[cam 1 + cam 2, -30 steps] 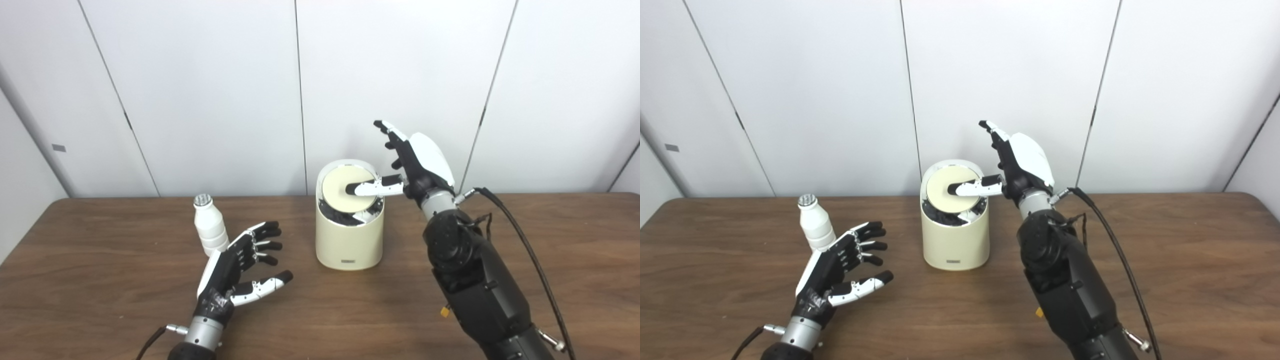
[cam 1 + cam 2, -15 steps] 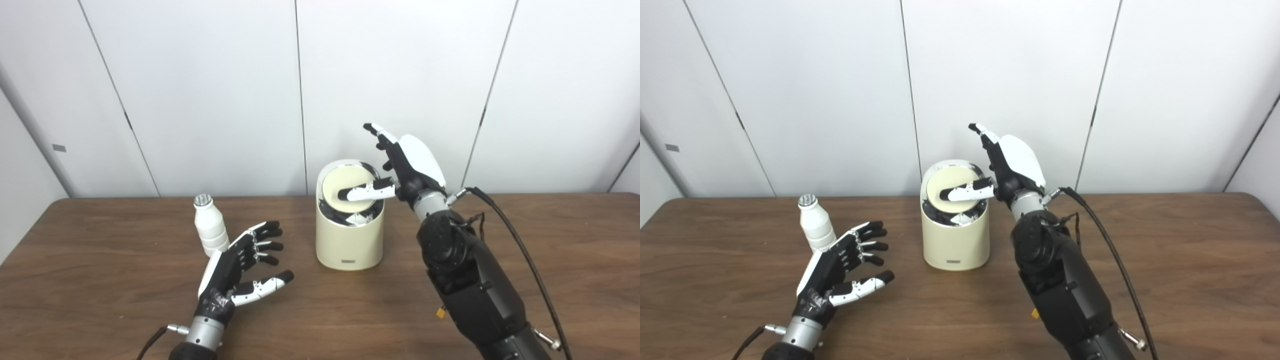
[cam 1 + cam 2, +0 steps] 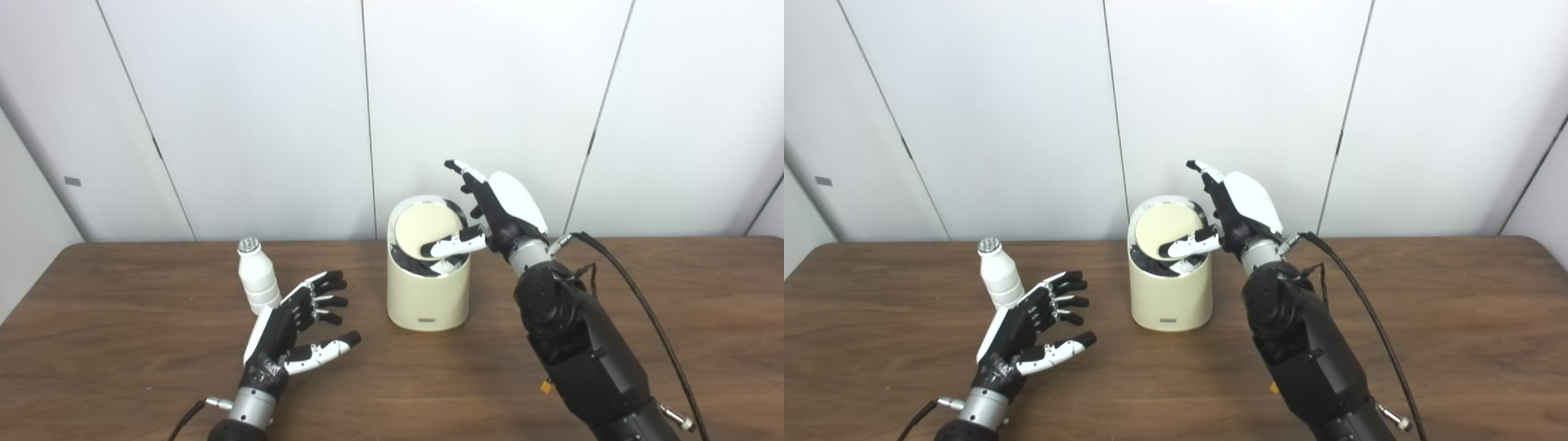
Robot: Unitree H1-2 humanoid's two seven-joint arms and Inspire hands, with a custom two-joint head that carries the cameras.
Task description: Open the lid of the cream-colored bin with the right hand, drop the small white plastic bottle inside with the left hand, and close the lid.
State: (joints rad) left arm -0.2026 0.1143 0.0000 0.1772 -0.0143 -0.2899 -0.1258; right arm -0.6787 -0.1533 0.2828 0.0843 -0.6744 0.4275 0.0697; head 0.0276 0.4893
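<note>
The lid [image 3: 424, 223] is hinged at the back and the dark gap [image 3: 412, 264] shows at the front, so the lid will stay up by itself when I lower the bottle in.
The cream-colored bin [image 3: 427, 297] stands mid-table near the wall. Its round lid [image 3: 424, 228] is tilted, with a dark, shiny rim showing in front of it. My right hand [image 3: 496, 211] hovers over the bin's right rim, fingers spread open, and its thumb [image 3: 452, 245] presses on the lid's front right part. The small white bottle [image 3: 256, 278] with a silver cap stands upright left of the bin. My left hand [image 3: 293, 334] rests open just in front and right of the bottle, apart from it, holding nothing.
The brown wooden table [image 3: 122, 343] runs to a white panelled wall [image 3: 245, 110] right behind the bin. A black cable [image 3: 637, 306] trails from my right forearm over the table's right side.
My right hand has come lower and left, its thumb sliding toward the lid's front edge. The left hand and bottle stay put.
</note>
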